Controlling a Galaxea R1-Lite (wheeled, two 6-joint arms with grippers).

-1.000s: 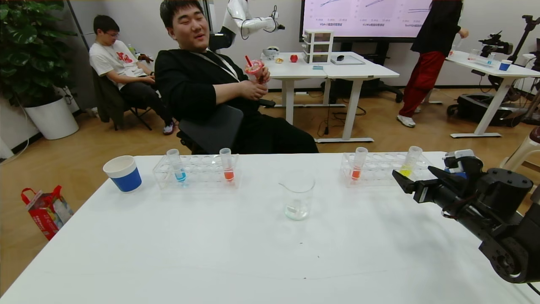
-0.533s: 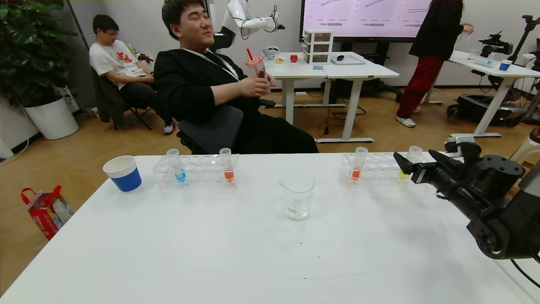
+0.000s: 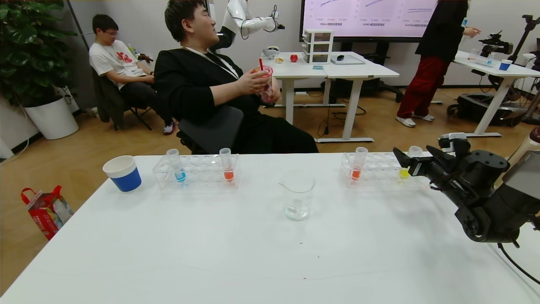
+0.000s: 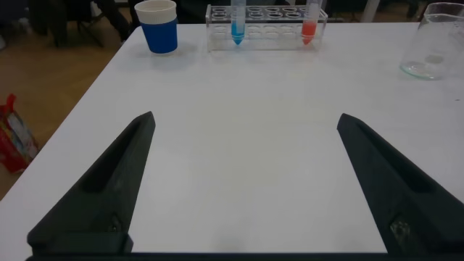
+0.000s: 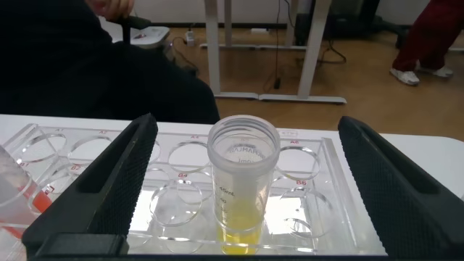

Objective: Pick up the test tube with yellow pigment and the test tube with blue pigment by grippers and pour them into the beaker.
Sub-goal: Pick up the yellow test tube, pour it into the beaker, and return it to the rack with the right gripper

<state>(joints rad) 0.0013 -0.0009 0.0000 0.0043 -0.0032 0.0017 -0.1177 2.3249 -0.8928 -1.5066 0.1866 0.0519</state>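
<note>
I expect the yellow pigment (image 3: 403, 173) to make a shallow pool in the beaker when I pour, since it sits low and the tube's opening (image 3: 415, 150) is open.
The yellow-pigment tube (image 3: 412, 157) stands in the right clear rack (image 3: 379, 169). My right gripper (image 3: 415, 158) is open, with one finger on each side of the tube and not touching it. In the right wrist view the tube (image 5: 243, 181) stands midway between the open fingers of that gripper (image 5: 246, 122). The blue-pigment tube (image 3: 176, 165) stands in the left rack (image 3: 198, 171). The beaker (image 3: 297, 196) stands between the racks, nearer to me. My left gripper (image 4: 246, 138) is open and empty over bare table, far from the blue tube (image 4: 237, 22) and the beaker (image 4: 435, 40).
Orange-red tubes stand in the left rack (image 3: 227, 164) and the right rack (image 3: 358, 162). A blue paper cup (image 3: 123, 173) stands left of the left rack. A seated person is just behind the table's far edge.
My right gripper has moved forward to the right rack. Its open fingers now stand on either side of the yellow tube. The tubes and beaker have not moved.
</note>
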